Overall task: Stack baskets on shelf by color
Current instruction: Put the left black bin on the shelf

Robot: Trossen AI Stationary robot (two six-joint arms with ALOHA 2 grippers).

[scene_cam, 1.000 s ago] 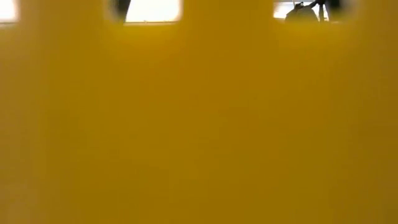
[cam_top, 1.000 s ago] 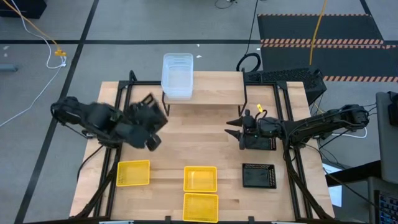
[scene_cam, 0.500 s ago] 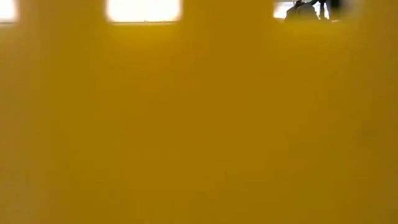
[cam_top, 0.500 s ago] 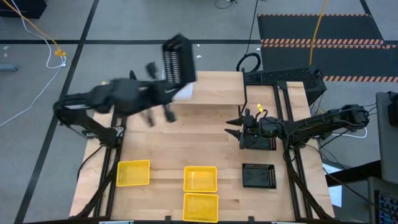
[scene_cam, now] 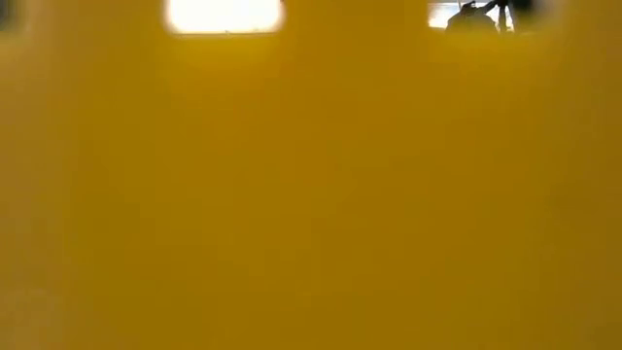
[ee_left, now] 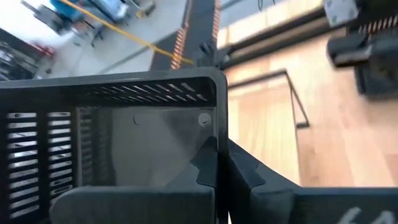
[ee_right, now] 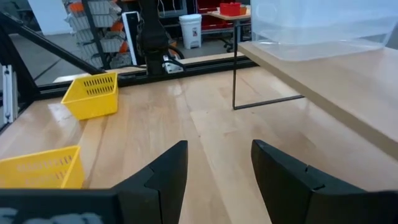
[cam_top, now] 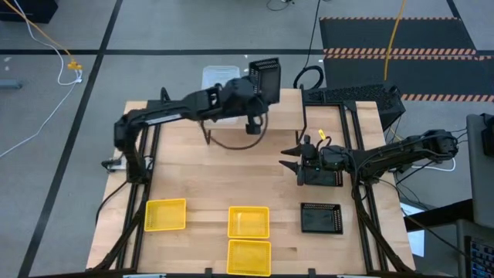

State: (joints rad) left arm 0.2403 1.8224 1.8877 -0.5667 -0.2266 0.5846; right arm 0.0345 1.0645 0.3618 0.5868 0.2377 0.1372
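The black basket (cam_top: 267, 76) hangs above the open plank (cam_top: 285, 113) next to the clear basket. My left gripper goes on levelling and lowering it until its bottom rests there.
My left gripper (cam_top: 255, 91) reaches over the shelf (cam_top: 270, 112), a light wood plank on thin black legs at the table's far edge. It is shut on a black perforated basket (cam_top: 265, 76). A clear basket (cam_top: 218, 76) stands on the shelf's left part, partly hidden by the arm. My right gripper (cam_top: 290, 162) waits open at mid-right; its wrist view shows the open fingers (ee_right: 214, 165) over bare wood. Three yellow baskets (cam_top: 166, 215) (cam_top: 248, 222) (cam_top: 248, 257) and another black basket (cam_top: 320, 218) stand on the table near its near edge. My left gripper (ee_left: 217, 158) holds the black basket by one side wall (ee_left: 217, 124), near a corner of the rim. One finger (ee_left: 205, 165) is inside the basket and the other (ee_left: 245, 180) outside. The basket is lifted clear above the shelf, tipped onto its side.
A yellow basket wall (scene_cam: 311, 194) blocks almost the whole low view. The right wrist view shows the shelf (ee_right: 323, 71) with the clear basket (ee_right: 323, 25) and two yellow baskets (ee_right: 92, 93) (ee_right: 37, 168). Bare plank lies right of the clear basket.
My left arm has swung from the table's left side up toward the far edge, then right along the shelf, carrying the black basket. The basket has turned onto its side and now hangs over the shelf's middle.
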